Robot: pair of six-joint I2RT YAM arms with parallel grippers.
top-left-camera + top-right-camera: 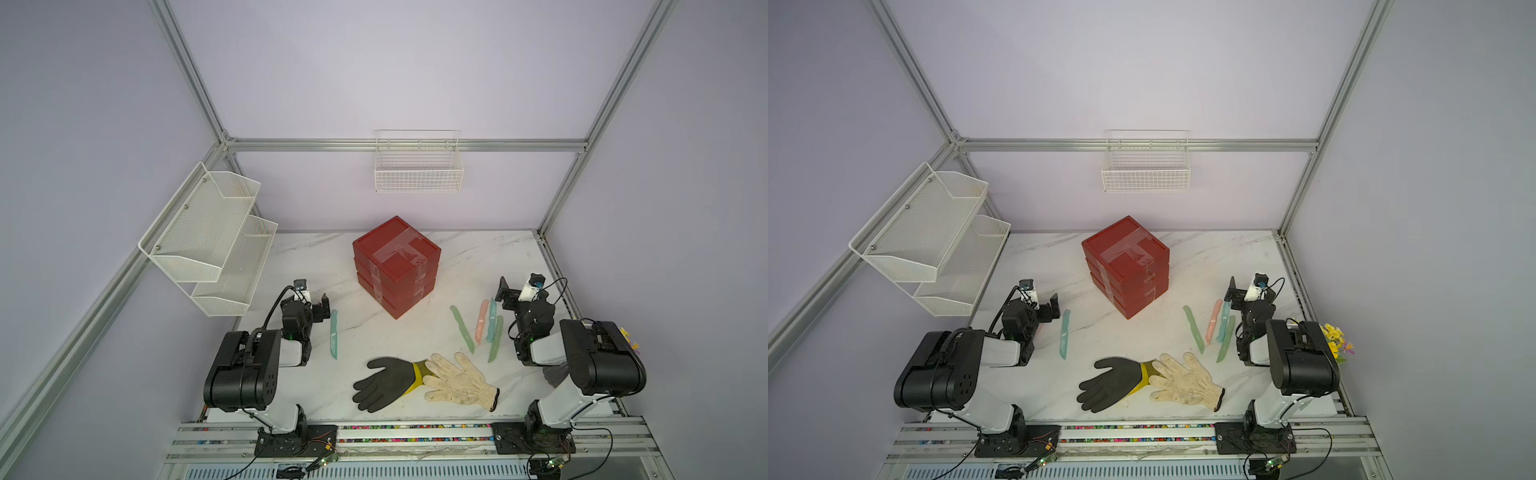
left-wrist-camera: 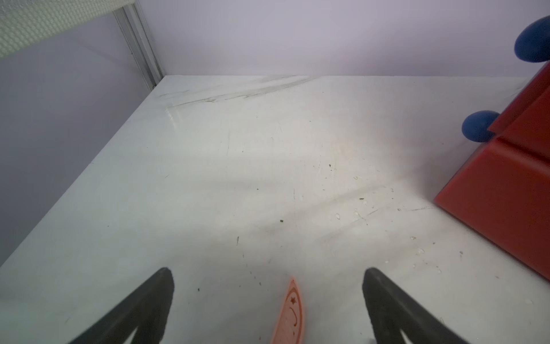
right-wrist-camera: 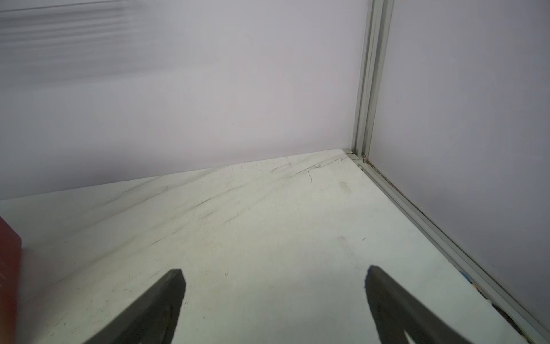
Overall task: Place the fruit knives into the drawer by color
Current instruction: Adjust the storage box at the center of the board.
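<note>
Clear tape (image 1: 404, 244) goes over the drawer's top and down its sides. The red drawer's stacked levels (image 1: 396, 281) will therefore turn as one when I push them.
The red drawer (image 1: 397, 266) (image 1: 1126, 266) stands mid-table with all its drawers shut; two blue knobs (image 2: 479, 125) show in the left wrist view. One teal fruit knife (image 1: 333, 333) lies beside my left gripper (image 1: 316, 306). A salmon pink knife tip (image 2: 290, 315) lies on the table between that gripper's (image 2: 268, 277) open fingers, untouched. By the right gripper (image 1: 505, 296) lie a mint green knife (image 1: 462, 328), a salmon pink one (image 1: 481, 318), a teal one (image 1: 491, 320) and another mint green one (image 1: 496, 338). The right gripper (image 3: 275, 277) is open over bare table.
A black glove (image 1: 386, 384) and a white knit glove (image 1: 461, 380) lie near the front edge. A white mesh shelf (image 1: 208, 237) hangs on the left wall, a wire basket (image 1: 417, 170) on the back wall. Yellow flowers (image 1: 1335, 338) sit behind the right arm.
</note>
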